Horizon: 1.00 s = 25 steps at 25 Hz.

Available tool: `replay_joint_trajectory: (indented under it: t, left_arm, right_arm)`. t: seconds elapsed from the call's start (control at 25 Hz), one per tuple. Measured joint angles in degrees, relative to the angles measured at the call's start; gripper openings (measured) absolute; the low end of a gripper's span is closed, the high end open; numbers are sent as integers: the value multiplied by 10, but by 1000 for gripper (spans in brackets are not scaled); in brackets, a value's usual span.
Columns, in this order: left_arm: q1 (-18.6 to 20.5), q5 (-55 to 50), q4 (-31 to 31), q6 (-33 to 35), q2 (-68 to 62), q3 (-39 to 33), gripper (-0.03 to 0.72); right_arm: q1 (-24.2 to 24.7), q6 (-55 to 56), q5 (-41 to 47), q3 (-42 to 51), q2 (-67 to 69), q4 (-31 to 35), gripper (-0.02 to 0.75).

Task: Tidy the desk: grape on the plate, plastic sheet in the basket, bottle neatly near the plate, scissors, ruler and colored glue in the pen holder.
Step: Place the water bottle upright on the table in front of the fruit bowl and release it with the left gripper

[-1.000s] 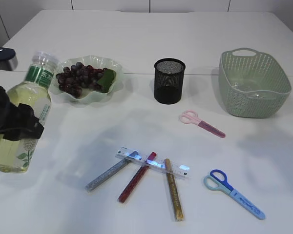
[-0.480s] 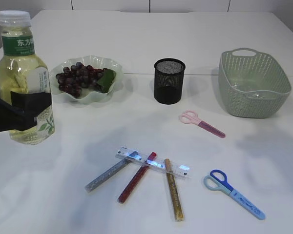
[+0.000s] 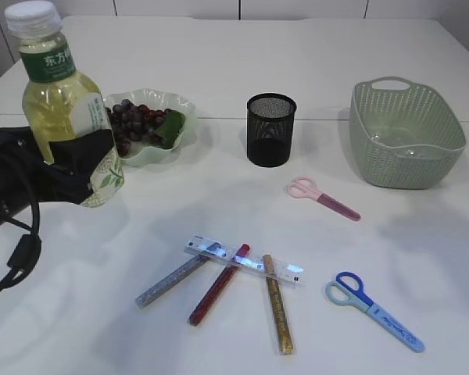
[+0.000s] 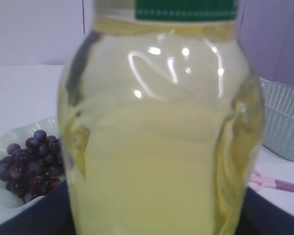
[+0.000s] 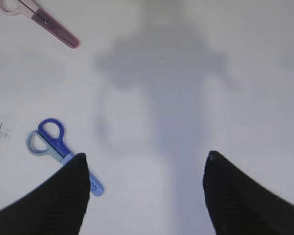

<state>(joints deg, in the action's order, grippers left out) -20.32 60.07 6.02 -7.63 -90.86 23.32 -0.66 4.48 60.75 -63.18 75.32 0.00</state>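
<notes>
The bottle (image 3: 62, 98) is hanging with its cap up, and the white table (image 3: 146, 209) in front of the plate is free. My left gripper should continue to lower the bottle until its base sits there.
My left gripper (image 3: 82, 168) is shut on a bottle (image 3: 59, 98) of yellow liquid, held above the table, slightly tilted, just left of the plate (image 3: 184, 105). That bottle (image 4: 157, 137) fills the left wrist view. Dark grapes (image 3: 129, 121) lie on the plate beside a green piece (image 3: 172, 129). Black mesh pen holder (image 3: 271, 129) stands mid-table. A ruler (image 3: 244, 260) rests across three glue sticks (image 3: 219, 283) in front. Pink scissors (image 3: 323, 197) and blue scissors (image 3: 373, 309) lie right. My right gripper (image 5: 146, 155) hangs open over bare table beside the blue scissors (image 5: 54, 142). I cannot make out the plastic sheet.
The green basket (image 3: 406, 133) stands at the back right. A black cable (image 3: 19, 250) hangs from the left arm near the table's left edge. White table surface lies between the plate and the glue sticks.
The left gripper has lifted the bottle from low at the left edge, stood it upright, then carried it right toward the plate. The right gripper has not changed.
</notes>
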Motion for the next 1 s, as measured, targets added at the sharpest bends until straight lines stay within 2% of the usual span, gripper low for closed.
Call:
replay_joint_trajectory:
  t: [0.48, 1.0]
  left_arm:
    - [0, 9, 14, 1, -58, 16, 432]
    - [0, 9, -5, 1, -225, 139, 432]
  right_arm:
    - [0, -1, 0, 0, 0, 0, 563]
    - [0, -1, 0, 0, 0, 0, 563]
